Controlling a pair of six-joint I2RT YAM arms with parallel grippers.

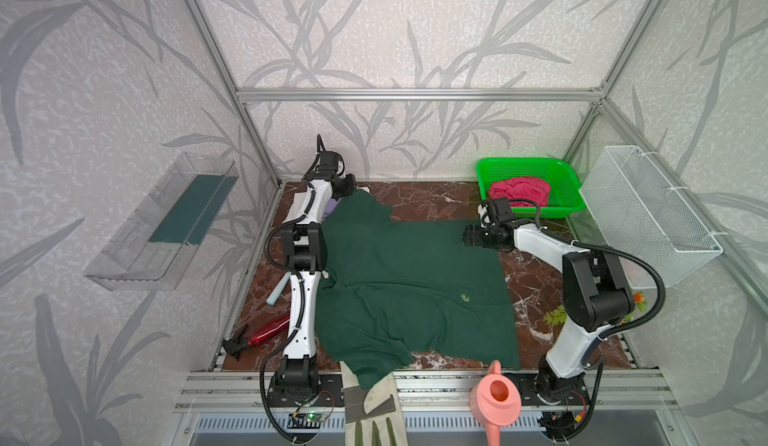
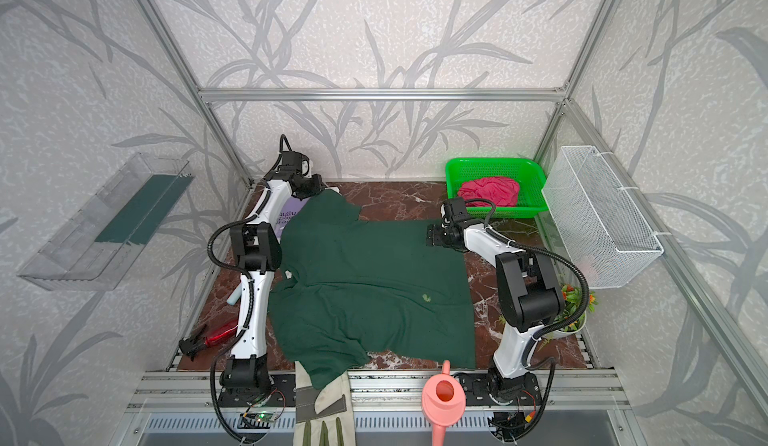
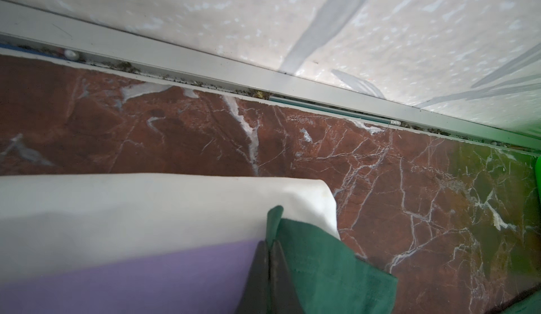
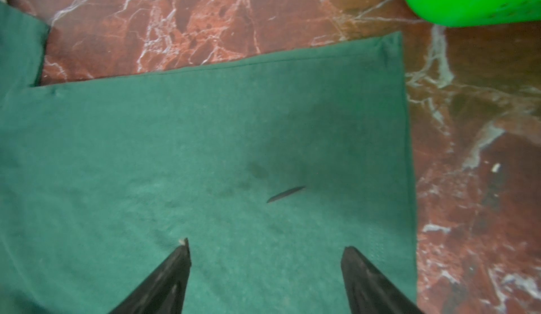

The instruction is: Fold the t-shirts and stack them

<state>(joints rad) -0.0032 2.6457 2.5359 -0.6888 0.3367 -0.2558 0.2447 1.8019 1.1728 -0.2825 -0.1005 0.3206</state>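
The dark green t-shirt's sleeve (image 1: 366,206) is on top of the lilac t-shirt. My right gripper should grab the dark green t-shirt's corner (image 4: 390,44) by the green basket and help pull the dark green t-shirt clear.
A dark green t-shirt (image 1: 407,281) (image 2: 365,281) lies spread flat over the middle of the marble table in both top views. At the far left corner my left gripper (image 1: 353,188) (image 3: 269,243) is shut on the edge of its sleeve (image 3: 316,262). Under that sleeve lies a folded lilac t-shirt (image 3: 146,280) (image 2: 291,215) on top of a white item (image 3: 146,210). A pink-red t-shirt (image 1: 519,190) sits crumpled in the green basket. My right gripper (image 1: 467,238) (image 4: 265,251) hangs open just above the green shirt's far right corner, with nothing between its fingers.
The green basket (image 1: 490,165) stands at the back right, next to a white wire basket (image 1: 648,215) on the right wall. A pink watering can (image 1: 496,398) and a beige glove (image 1: 370,406) lie at the front edge. A red spray bottle (image 1: 266,331) lies front left.
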